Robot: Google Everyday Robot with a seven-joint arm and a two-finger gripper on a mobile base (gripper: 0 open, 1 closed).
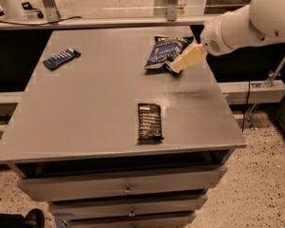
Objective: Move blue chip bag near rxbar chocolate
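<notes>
I expect the blue chip bag [168, 51] to stay bulky with its loose end spread out when I carry it, because it has puffy, crinkled sides [161, 56].
The blue chip bag [165, 52] lies on the grey table [95, 103] at the far right, dark blue and crinkly with white lettering. The rxbar chocolate [149, 121], a flat black wrapper with white text, lies near the front edge, well apart from the bag. My gripper [179, 64] comes in from the right on a white arm [256, 20]. Its cream-coloured tip is at the bag's lower right edge, over or touching it.
A small flat blue bar with white stripes [61, 58] lies at the far left of the table. Drawers [126, 189] sit below the tabletop. A rail and posts [99, 22] run behind the table. A lower shelf [256, 89] stands at the right.
</notes>
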